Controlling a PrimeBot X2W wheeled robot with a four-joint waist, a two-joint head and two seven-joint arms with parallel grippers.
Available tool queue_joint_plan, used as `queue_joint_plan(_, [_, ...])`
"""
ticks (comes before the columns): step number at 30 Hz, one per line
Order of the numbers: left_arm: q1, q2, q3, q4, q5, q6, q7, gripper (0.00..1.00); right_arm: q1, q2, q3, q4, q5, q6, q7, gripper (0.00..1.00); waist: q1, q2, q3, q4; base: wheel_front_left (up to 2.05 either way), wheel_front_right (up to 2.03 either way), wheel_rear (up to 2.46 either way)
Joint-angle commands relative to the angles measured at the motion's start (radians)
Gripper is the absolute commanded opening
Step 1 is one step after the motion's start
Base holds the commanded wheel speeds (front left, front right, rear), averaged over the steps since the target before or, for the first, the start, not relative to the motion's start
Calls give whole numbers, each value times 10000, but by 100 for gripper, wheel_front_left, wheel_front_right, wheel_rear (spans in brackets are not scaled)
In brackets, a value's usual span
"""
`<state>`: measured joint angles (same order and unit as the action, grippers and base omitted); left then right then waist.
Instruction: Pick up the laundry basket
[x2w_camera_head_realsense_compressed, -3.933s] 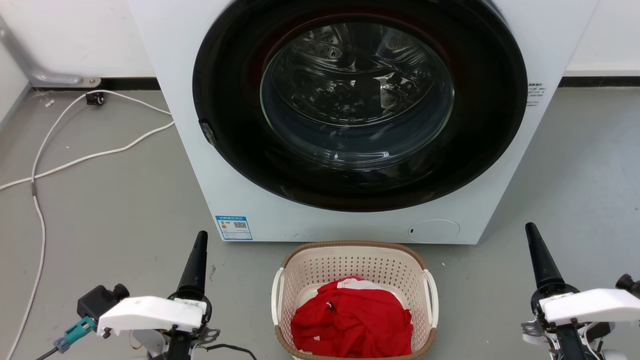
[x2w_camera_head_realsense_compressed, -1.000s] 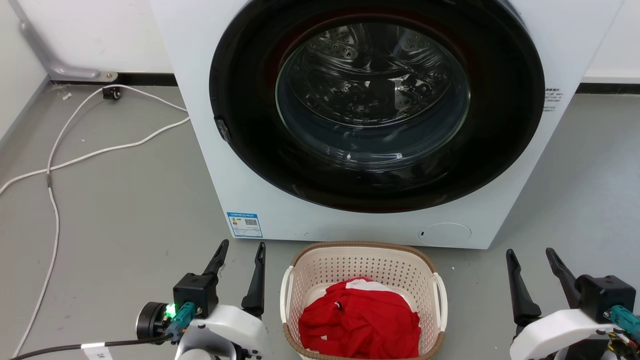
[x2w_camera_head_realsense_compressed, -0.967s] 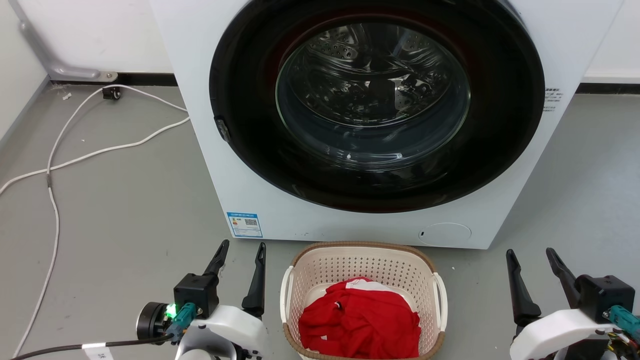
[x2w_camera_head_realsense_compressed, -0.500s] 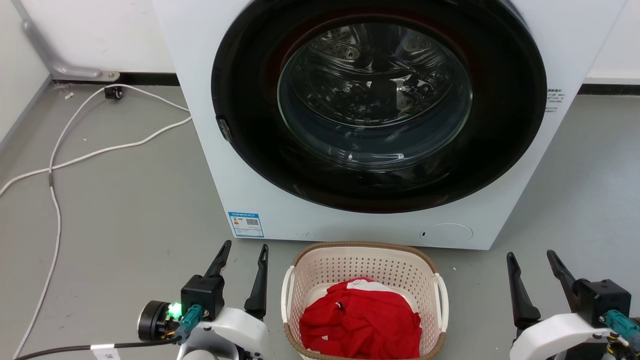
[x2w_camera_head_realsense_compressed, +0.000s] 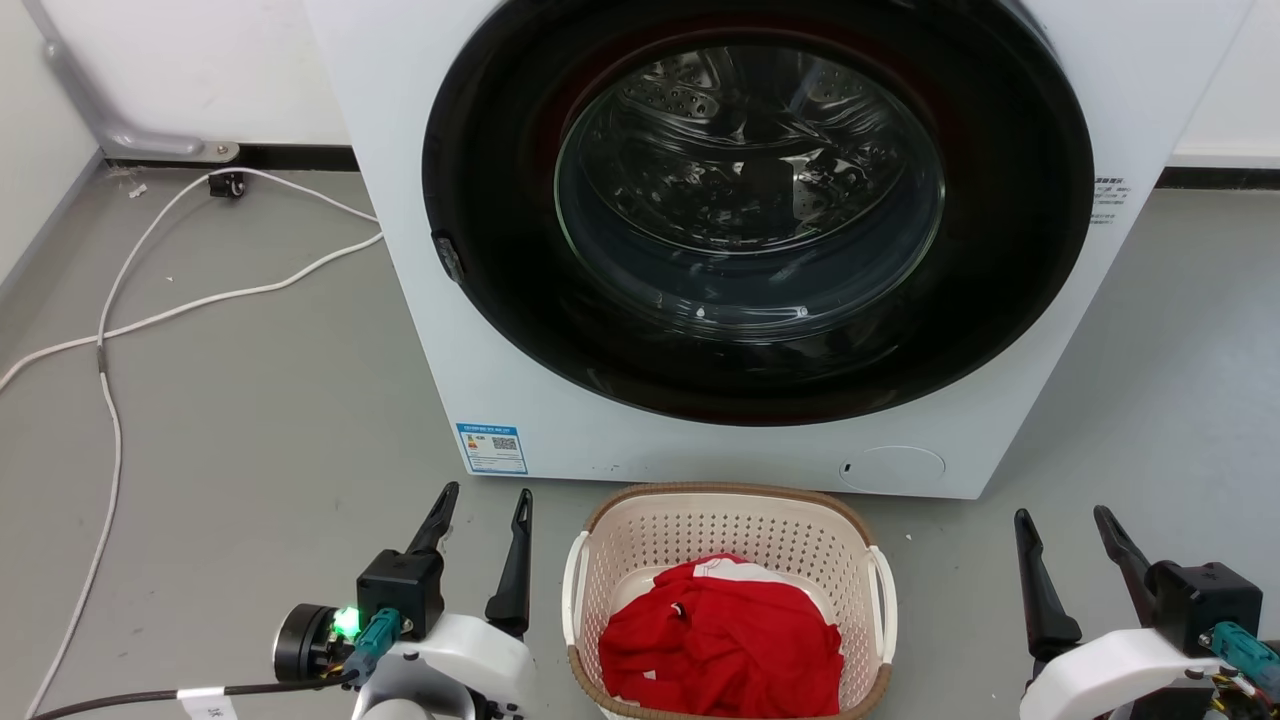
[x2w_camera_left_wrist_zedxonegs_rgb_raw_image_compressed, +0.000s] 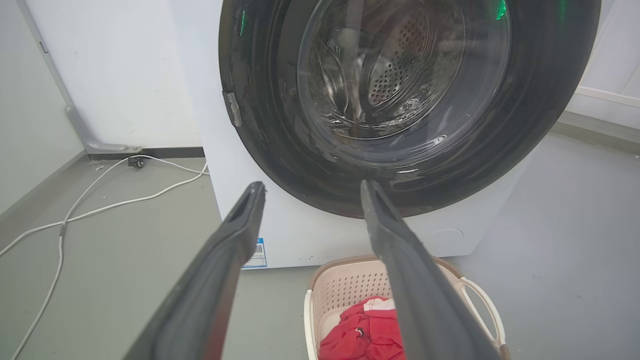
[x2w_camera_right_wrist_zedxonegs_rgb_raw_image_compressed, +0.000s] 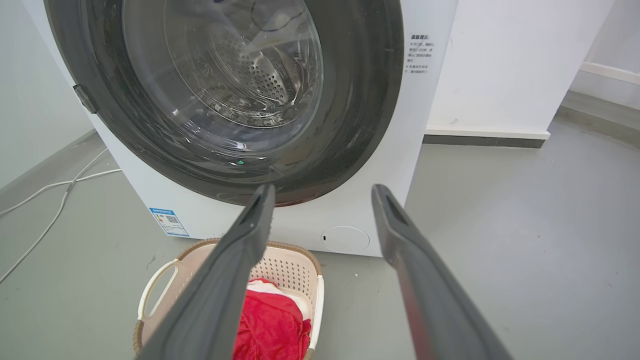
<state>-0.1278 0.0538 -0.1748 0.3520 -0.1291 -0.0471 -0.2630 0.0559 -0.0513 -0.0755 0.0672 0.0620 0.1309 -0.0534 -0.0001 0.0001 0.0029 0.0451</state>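
My grippers will lift the laundry basket (x2w_camera_head_realsense_compressed: 734, 524) by both white handles, and it will stay level, since the red clothing (x2w_camera_head_realsense_compressed: 726, 642) lies low and central between them.
The laundry basket (x2w_camera_head_realsense_compressed: 700, 525) is cream perforated plastic with a brown rim and white side handles. It stands on the grey floor in front of the washing machine and holds red clothing (x2w_camera_head_realsense_compressed: 725, 645). My left gripper (x2w_camera_head_realsense_compressed: 483, 500) is open, just left of the basket's left handle. My right gripper (x2w_camera_head_realsense_compressed: 1063, 520) is open too, well off to the basket's right. Nothing is between either pair of fingers. The left wrist view has the basket (x2w_camera_left_wrist_zedxonegs_rgb_raw_image_compressed: 345, 287) low beside the right finger; the right wrist view has the basket (x2w_camera_right_wrist_zedxonegs_rgb_raw_image_compressed: 290, 262) low behind the left finger.
The white washing machine (x2w_camera_head_realsense_compressed: 520, 410) with its big dark round door (x2w_camera_head_realsense_compressed: 750, 200) stands right behind the basket. White cables (x2w_camera_head_realsense_compressed: 150, 315) trail over the floor at the left. A wall and baseboard (x2w_camera_head_realsense_compressed: 280, 158) run along the back.
Both arms have turned since the oldest frame, and each gripper now shows two spread fingers. The camera has shifted a little. In the last second the right gripper sank slightly; the basket stayed put.
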Motion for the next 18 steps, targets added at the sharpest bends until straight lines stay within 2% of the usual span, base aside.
queue_joint_plan(1, [-85,-3,22,0,-44,-4,-25,100,-113,17,0,25,-6,-3,-42,100,1,-1,5,-3,0,0,0])
queue_joint_plan(11, [-400,22,-49,-48,122,-123,-25,100,-366,15,-116,150,38,-3,30,100,1,-1,432,-14,0,0,0])
queue_joint_plan(18, [-1587,44,-136,665,28,-323,-18,100,-1292,14,-348,850,177,-3,208,100,1,-1,1811,-169,0,0,0])
